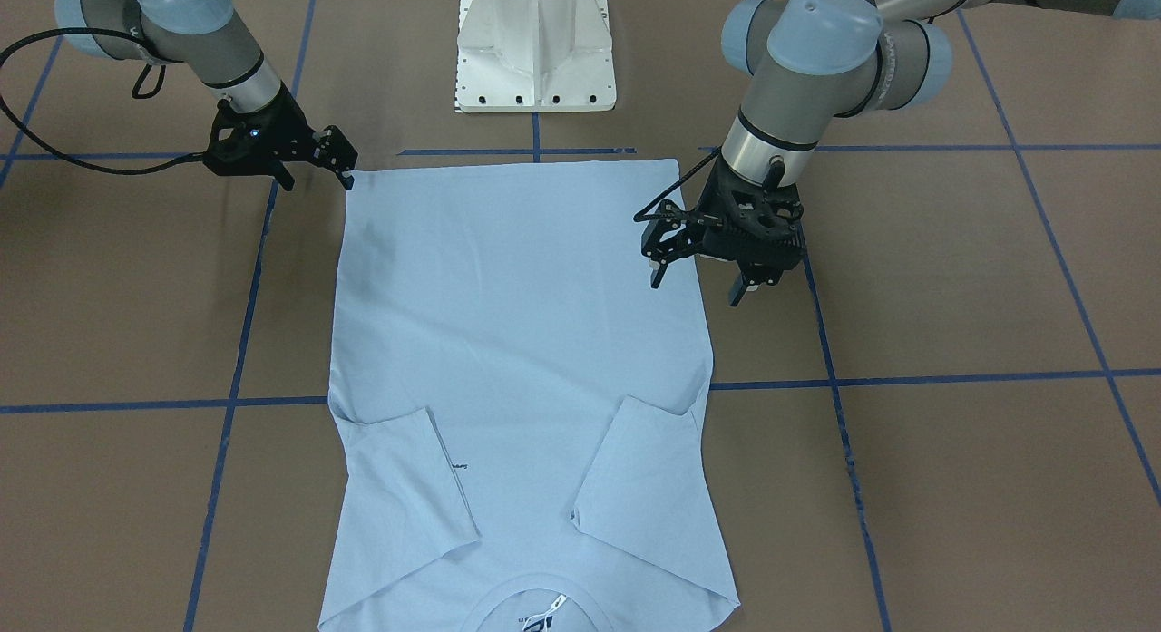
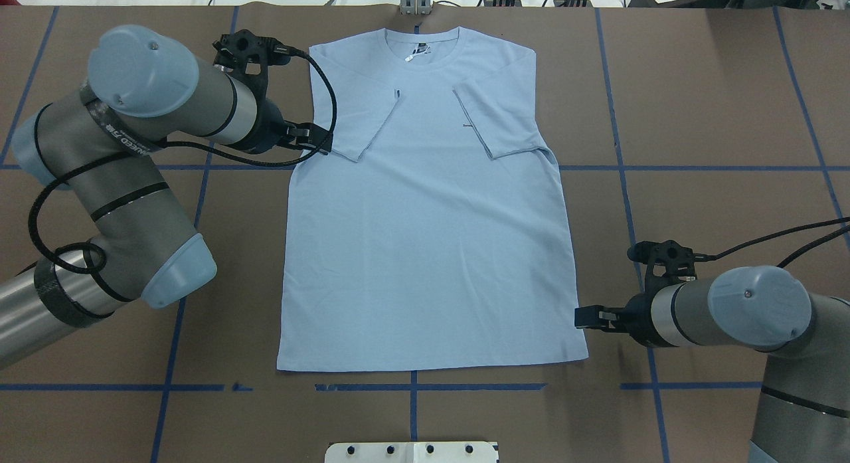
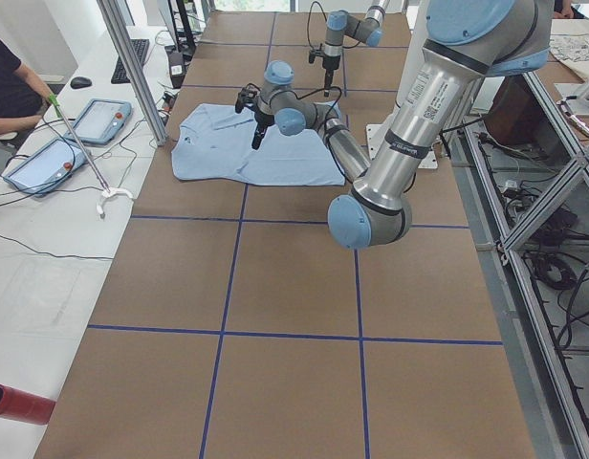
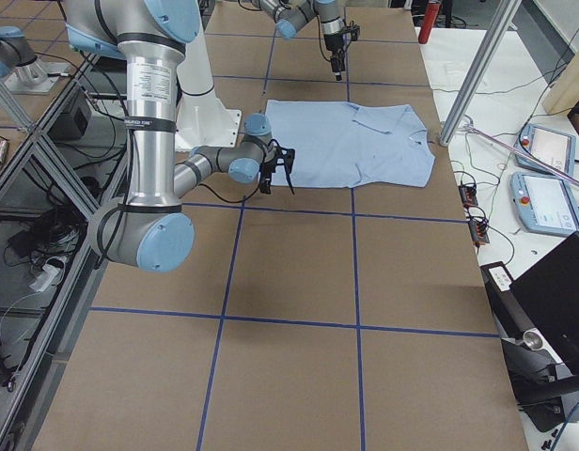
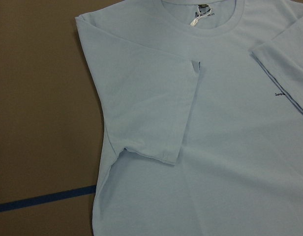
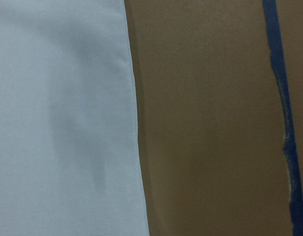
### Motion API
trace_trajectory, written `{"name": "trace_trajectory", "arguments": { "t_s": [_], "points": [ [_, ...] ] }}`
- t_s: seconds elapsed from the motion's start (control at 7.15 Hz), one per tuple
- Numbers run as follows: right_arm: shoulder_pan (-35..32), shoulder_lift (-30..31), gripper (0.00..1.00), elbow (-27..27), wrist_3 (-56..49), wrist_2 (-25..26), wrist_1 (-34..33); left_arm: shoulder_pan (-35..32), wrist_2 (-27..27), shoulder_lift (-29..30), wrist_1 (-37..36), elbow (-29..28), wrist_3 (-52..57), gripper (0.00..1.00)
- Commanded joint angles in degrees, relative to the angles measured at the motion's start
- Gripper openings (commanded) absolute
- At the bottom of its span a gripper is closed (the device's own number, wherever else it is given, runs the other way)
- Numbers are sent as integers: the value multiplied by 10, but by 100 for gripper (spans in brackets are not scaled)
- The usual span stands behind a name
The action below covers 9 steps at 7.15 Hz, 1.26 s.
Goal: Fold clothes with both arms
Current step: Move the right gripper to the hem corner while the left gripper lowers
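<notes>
The T-shirt's side edge runs straight toward the open fingers of the robot's right gripper, so the gripper goes on moving over the hem corner until its fingers are on both sides of that corner before they close.
The pale blue T-shirt (image 2: 425, 250) lies flat on the brown table, collar and neck label (image 2: 415, 54) at the far side. Both sleeves are folded in over the chest. My left gripper (image 2: 317, 139) hangs open above the shirt's left edge by the folded sleeve (image 5: 156, 108), with nothing between its fingers (image 1: 655, 274). Low beside the hem corner on the other side, my right gripper (image 1: 317, 180) is also open and empty. The right wrist view shows only the shirt's side edge (image 6: 134, 123) on bare table.
The white pedestal base (image 1: 535, 61) stands just behind the hem. Blue tape lines (image 2: 664, 167) grid the tabletop. A person's arm (image 3: 8, 91), tablets (image 3: 98, 120) and cables are on the side bench beyond the collar. A metal post (image 3: 132, 67) stands at that table edge.
</notes>
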<state>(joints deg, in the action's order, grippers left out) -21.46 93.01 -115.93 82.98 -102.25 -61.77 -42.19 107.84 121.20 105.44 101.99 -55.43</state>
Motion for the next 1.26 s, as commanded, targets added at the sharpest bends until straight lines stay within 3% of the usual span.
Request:
{"name": "trace_trajectory", "arguments": {
  "t_s": [0.0, 0.42, 0.7, 0.98, 1.12],
  "points": [
    [22, -6, 100, -5, 1, 19, -35, 1, 1, -1, 0, 8, 0, 100],
    [27, -58, 100, 0, 0, 19, -100, 1, 2, -2, 2, 8, 0, 100],
    [37, -58, 98, 4, 1, 19, -101, 1, 2, -2, 2, 10, 0, 100],
    [40, -58, 66, 5, 1, 14, -102, 1, 2, -2, 2, 9, 0, 100],
    [40, -58, 57, 9, 1, 14, -102, 1, 2, -3, 3, 9, 0, 100]
  ]
}}
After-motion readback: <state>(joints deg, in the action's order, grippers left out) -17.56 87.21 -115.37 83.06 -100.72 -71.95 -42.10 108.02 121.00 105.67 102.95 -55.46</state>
